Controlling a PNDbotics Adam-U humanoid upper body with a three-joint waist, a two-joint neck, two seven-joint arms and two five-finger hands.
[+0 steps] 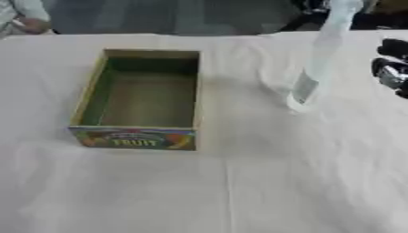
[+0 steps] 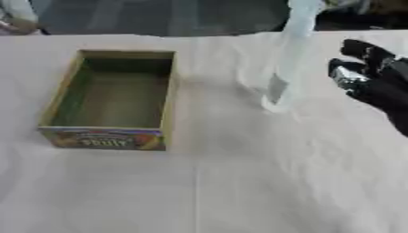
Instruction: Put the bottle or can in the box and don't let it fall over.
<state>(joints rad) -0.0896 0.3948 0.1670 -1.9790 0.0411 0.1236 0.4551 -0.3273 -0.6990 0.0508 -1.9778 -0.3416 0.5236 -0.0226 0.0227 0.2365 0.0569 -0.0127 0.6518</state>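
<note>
My gripper will set the bottle inside the box, and the bottle will stay upright, because it stands on its own base and the box's bottom looks flat.
A tall clear plastic bottle (image 1: 318, 59) with a small label stands upright on the white tablecloth, right of centre. An open cardboard box (image 1: 143, 98) with green inner walls and "FRUIT" printed on its front sits to the left, with nothing inside. My right hand (image 2: 370, 77) is at the right edge, a short way right of the bottle and apart from it, fingers relaxed and spread, holding nothing. My left hand does not show.
A white cloth (image 1: 239, 182) covers the whole table, with wide bare room in front of the box and bottle. A person's hand (image 1: 24, 20) shows at the far left edge, touching nothing of the task.
</note>
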